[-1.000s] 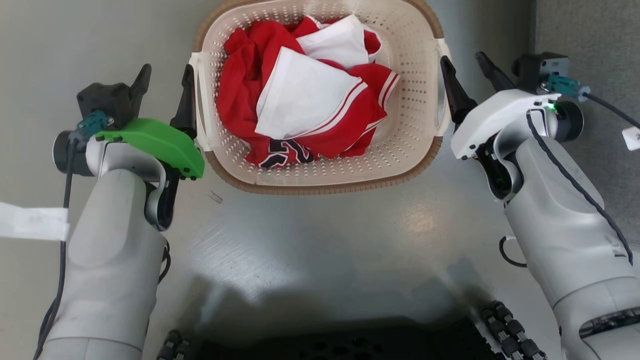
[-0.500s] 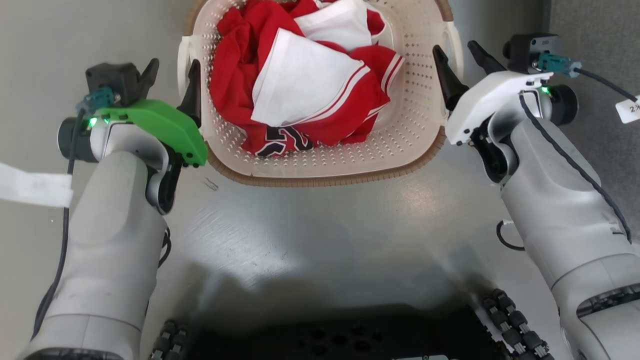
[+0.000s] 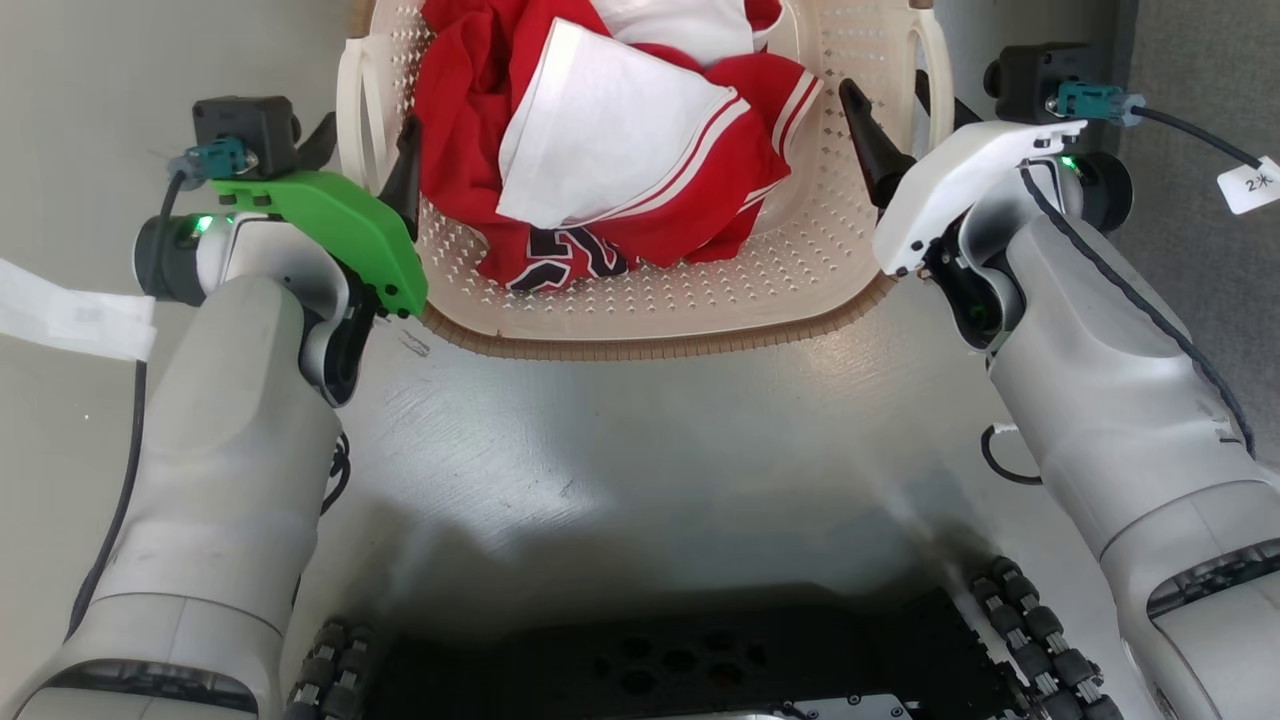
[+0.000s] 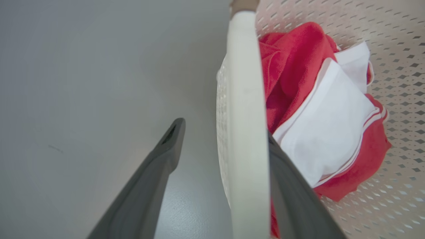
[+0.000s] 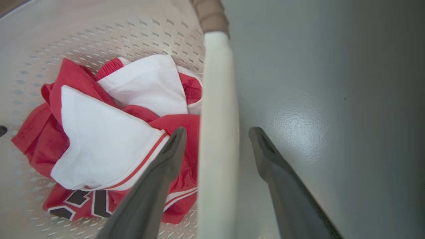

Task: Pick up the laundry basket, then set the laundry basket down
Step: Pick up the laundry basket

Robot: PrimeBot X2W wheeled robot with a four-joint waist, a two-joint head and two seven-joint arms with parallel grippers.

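The basket's white handle [image 3: 937,74] continues straight from the basket's brown rim [image 5: 212,18]. The handle will stay in line when I lift, rather than swing up.
The laundry basket [image 3: 640,345] is cream and perforated with a brown woven rim. It stands on the grey floor at the top centre of the head view and holds red and white clothes [image 3: 620,160]. My left gripper [image 3: 365,130] is open astride the basket's left white handle [image 4: 247,132], one finger outside and one inside the wall. My right gripper [image 3: 887,88] is open astride the right handle [image 5: 217,132] in the same way. In the wrist views each handle runs between the left gripper [image 4: 224,129] fingers and the right gripper [image 5: 217,130] fingers, with gaps at the sides.
My dark wheeled base [image 3: 680,670] fills the bottom edge of the head view. A white strip [image 3: 70,320] is attached to the cable at the left. A tagged cable [image 3: 1245,185] trails from the right wrist. A darker grey surface [image 3: 1210,60] borders the far right.
The head view has shifted, with the basket now higher in it. Both grippers have moved down over the basket's handles, so each handle lies between a pair of fingers.
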